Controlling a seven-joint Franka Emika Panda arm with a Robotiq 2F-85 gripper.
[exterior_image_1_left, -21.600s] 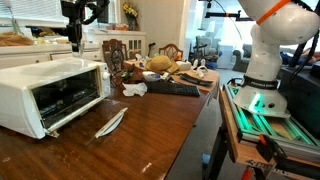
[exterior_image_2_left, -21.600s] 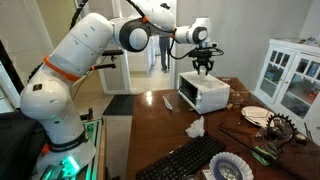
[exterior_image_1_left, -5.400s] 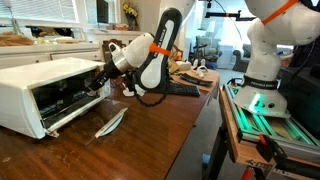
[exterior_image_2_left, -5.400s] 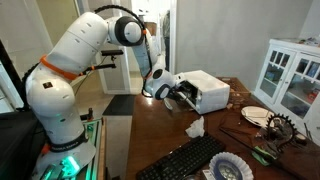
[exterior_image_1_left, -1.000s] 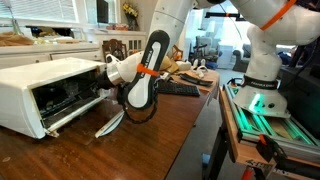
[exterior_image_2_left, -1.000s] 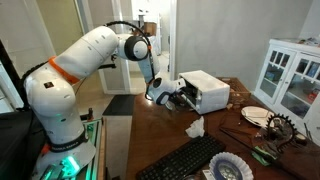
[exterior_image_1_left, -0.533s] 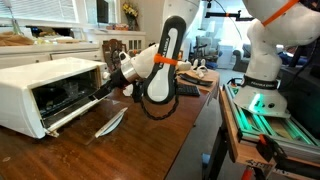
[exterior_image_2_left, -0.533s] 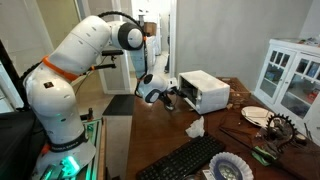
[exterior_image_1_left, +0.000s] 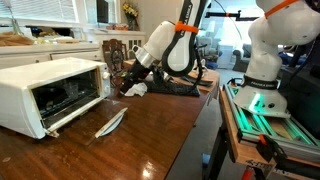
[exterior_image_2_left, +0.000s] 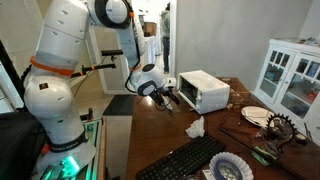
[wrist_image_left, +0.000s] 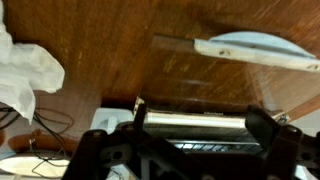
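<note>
My gripper should back away from the oven's opening (exterior_image_1_left: 74, 97), where it hangs inside the open door's white handle (exterior_image_1_left: 110, 124), and come down at that handle from its outer side.
A white toaster oven (exterior_image_1_left: 45, 92) stands on the wooden table with its glass door (exterior_image_1_left: 78, 112) folded down and open; it also shows in an exterior view as the toaster oven (exterior_image_2_left: 205, 91). My gripper (exterior_image_1_left: 122, 74) hangs just off the oven's open side, open and empty, apart from the door. From the opposite side the gripper (exterior_image_2_left: 165, 98) sits in front of the oven's mouth. In the wrist view the gripper (wrist_image_left: 200, 120) has its fingers (wrist_image_left: 264, 124) spread wide, and the oven door's metal edge (wrist_image_left: 195, 124) lies beyond them, not gripped.
A white handle runs along the outer edge of the door. A crumpled tissue (exterior_image_1_left: 135, 89) (exterior_image_2_left: 196, 127) (wrist_image_left: 25, 72) and a black keyboard (exterior_image_1_left: 172, 89) (exterior_image_2_left: 190, 158) lie nearby. A white cabinet (exterior_image_2_left: 290, 75) and plates (exterior_image_2_left: 257, 115) stand beyond.
The arm has come down in front of the oven's open side. The door stays down. The jaws stay wide and empty.
</note>
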